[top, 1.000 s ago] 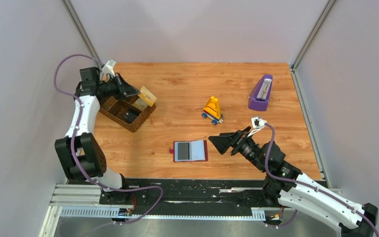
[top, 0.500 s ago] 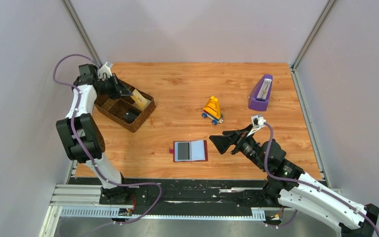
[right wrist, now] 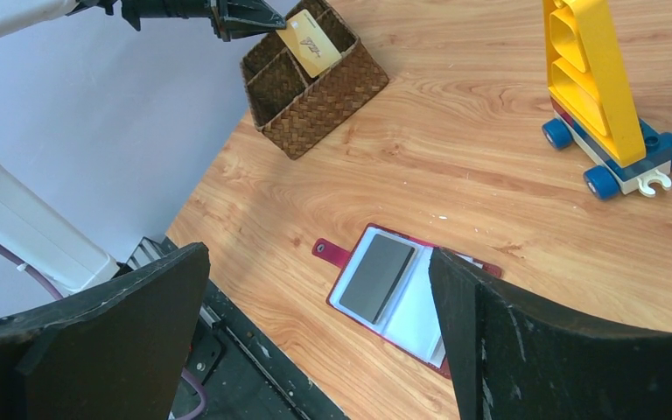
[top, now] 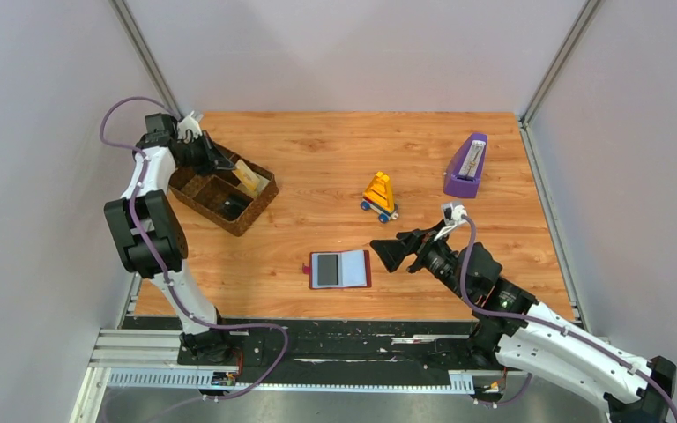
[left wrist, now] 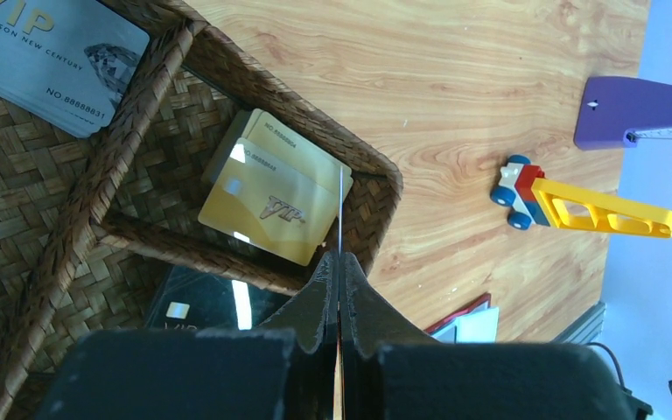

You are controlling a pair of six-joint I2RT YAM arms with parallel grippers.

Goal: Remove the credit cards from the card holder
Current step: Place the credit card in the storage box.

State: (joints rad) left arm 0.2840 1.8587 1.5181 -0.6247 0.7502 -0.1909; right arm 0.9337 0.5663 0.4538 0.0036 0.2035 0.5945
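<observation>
The held gold card hangs edge-on above the compartment with matching gold cards, so the robot's left gripper should keep going down until the card dips inside, and then let go.
The dark red card holder lies open on the table near the front, with a dark grey card in its left sleeve; it also shows in the right wrist view. My right gripper is open and empty, hovering just right of the holder, its jaws wide apart in its own view. My left gripper is shut on a gold card over the wicker basket. In the left wrist view the held card is edge-on above two gold cards in the basket.
The basket also holds a silver VIP card and a black card. A yellow toy on wheels stands mid-table. A purple wedge-shaped stand is at the back right. Walls close in left and right.
My left gripper has drawn back and lowered the gold card toward the basket's right compartment. My right gripper has shifted slightly left toward the card holder.
</observation>
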